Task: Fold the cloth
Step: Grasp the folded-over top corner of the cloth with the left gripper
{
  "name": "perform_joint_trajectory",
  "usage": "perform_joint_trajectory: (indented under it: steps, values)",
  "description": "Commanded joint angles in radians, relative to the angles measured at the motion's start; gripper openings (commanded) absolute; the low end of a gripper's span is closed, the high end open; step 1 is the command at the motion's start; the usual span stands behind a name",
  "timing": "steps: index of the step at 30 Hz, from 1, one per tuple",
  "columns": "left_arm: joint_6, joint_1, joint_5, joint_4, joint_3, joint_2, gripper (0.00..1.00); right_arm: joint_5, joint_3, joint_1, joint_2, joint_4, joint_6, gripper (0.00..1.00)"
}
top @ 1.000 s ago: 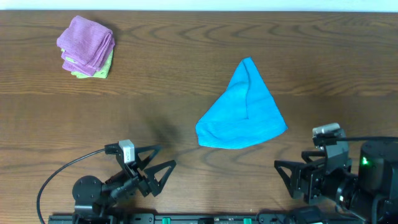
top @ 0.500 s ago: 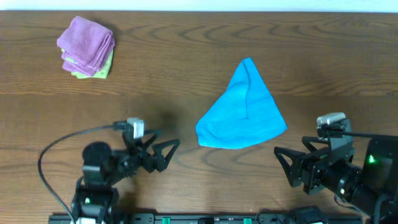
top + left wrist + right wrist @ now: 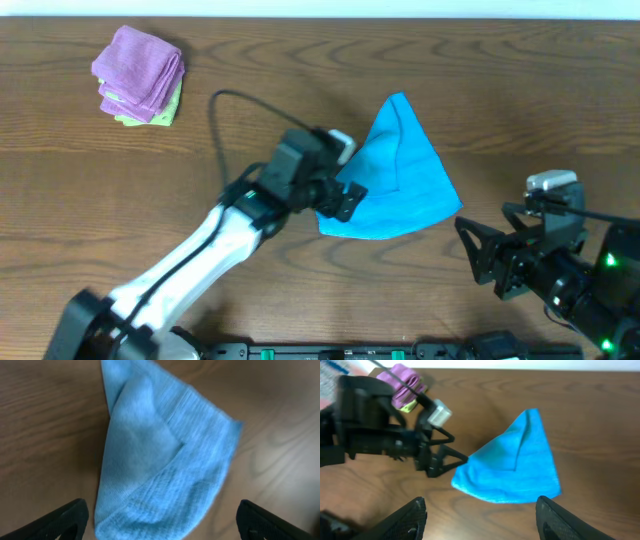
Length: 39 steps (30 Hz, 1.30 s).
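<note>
The blue cloth's flap (image 3: 378, 165) is crooked over the middle of the cloth, closer to the left gripper than to the right gripper, so the left gripper should pinch the flap's tip (image 3: 396, 190) first.
A blue cloth (image 3: 400, 175) lies folded into a rough triangle on the wooden table, right of centre. It also shows in the left wrist view (image 3: 160, 460) and the right wrist view (image 3: 515, 462). My left gripper (image 3: 347, 195) is open and hovers at the cloth's near-left edge, its fingers spread on either side of that edge in the left wrist view (image 3: 162, 530). My right gripper (image 3: 490, 265) is open and empty, near the front right of the table, a short way in front of the cloth (image 3: 482, 517).
A stack of folded cloths, purple (image 3: 140, 68) on top of light green (image 3: 168, 110), sits at the far left corner; it also shows in the right wrist view (image 3: 407, 382). A black cable (image 3: 225, 110) arcs above the left arm.
My left arm has swung from the front left of the table across to the cloth's near-left edge. The right gripper has shifted slightly to the right. The cloth has not moved.
</note>
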Motion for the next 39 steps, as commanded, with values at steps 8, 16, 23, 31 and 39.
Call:
perform_joint_trajectory:
  steps: [8,16,23,31,39]
  values:
    - [0.099,-0.168,-0.301,-0.093,0.243,0.312,0.96,0.117,0.029,0.006,-0.016,-0.002,-0.023,0.68]
    - [0.099,-0.233,-0.357,0.022,0.243,0.439,0.91,0.127,0.029,0.006,-0.015,-0.009,-0.029,0.69]
    - [0.097,-0.233,-0.354,0.169,0.243,0.473,0.85,0.148,0.029,0.006,-0.015,-0.067,-0.037,0.71]
    - [0.061,-0.237,-0.325,0.153,0.243,0.473,0.66,0.153,0.029,0.006,-0.015,-0.067,-0.051,0.72]
    - [-0.022,-0.238,-0.202,0.145,0.243,0.473,0.98,0.153,0.028,0.006,-0.015,-0.071,-0.052,0.72]
